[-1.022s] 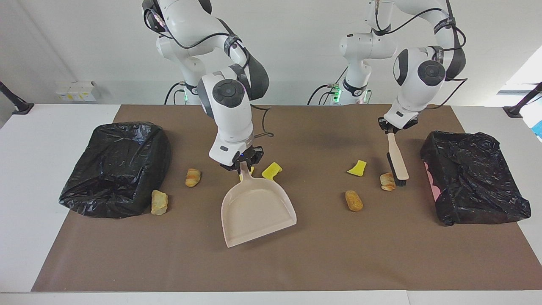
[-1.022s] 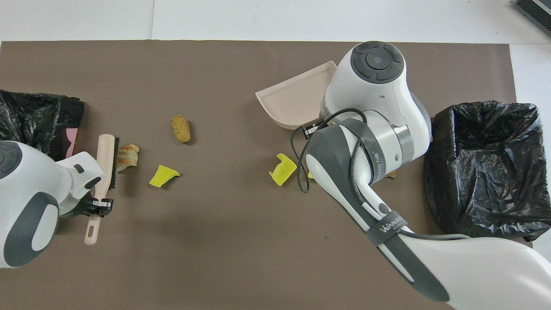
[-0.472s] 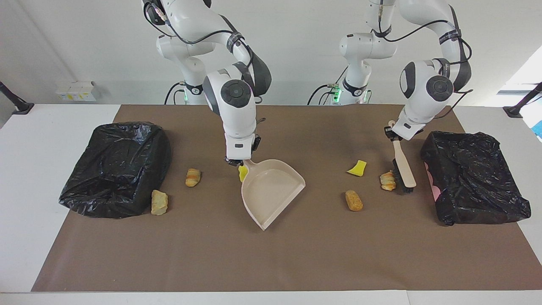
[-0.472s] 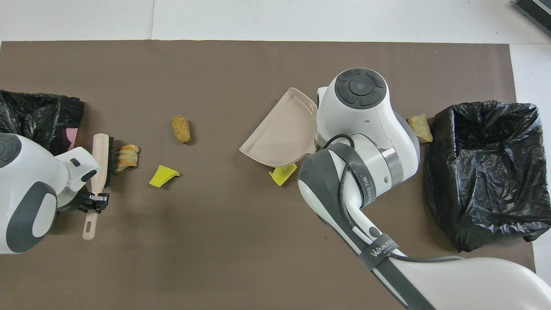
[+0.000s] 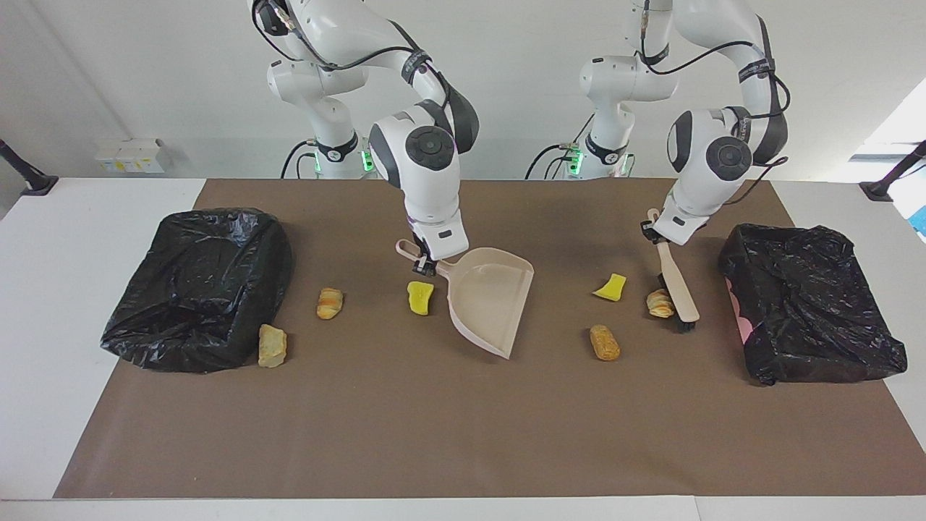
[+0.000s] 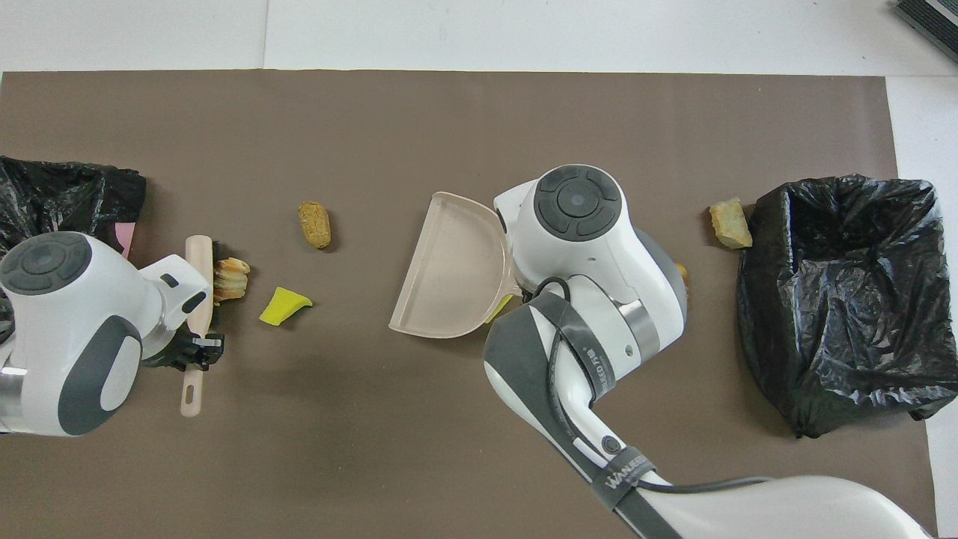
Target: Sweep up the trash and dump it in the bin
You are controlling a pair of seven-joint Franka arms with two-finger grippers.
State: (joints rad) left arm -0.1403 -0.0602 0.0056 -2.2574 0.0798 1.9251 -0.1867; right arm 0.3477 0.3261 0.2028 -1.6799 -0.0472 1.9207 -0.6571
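The dustpan's opening (image 6: 414,261) is at a slant to the brush and the pastry lump, so my right gripper needs to pull the dustpan back toward the arms and turn it square to the sweep.
My right gripper (image 5: 423,265) is shut on the handle of the beige dustpan (image 5: 488,298) (image 6: 449,273), mid-table, its mouth turned toward the left arm's end. A yellow chunk (image 5: 419,297) lies beside the pan's back. My left gripper (image 5: 658,237) (image 6: 196,352) is shut on the beige brush (image 5: 678,284) (image 6: 197,277), whose bristles touch a pastry lump (image 5: 660,303) (image 6: 230,275). Other trash near it: a yellow chunk (image 5: 610,287) (image 6: 283,307) and a tan lump (image 5: 604,341) (image 6: 314,224). A pastry (image 5: 329,302) and a tan lump (image 5: 272,346) (image 6: 730,222) lie toward the right arm's end.
A black-bagged bin (image 5: 199,286) (image 6: 846,299) stands at the right arm's end of the brown mat, and another (image 5: 810,304) (image 6: 67,198) at the left arm's end. In the overhead view the right arm hides its own gripper and part of the trash.
The right gripper has drawn the dustpan toward the robots and swung its mouth round toward the left arm's end, partly covering one yellow chunk. The brush has nudged the pastry lump toward the middle.
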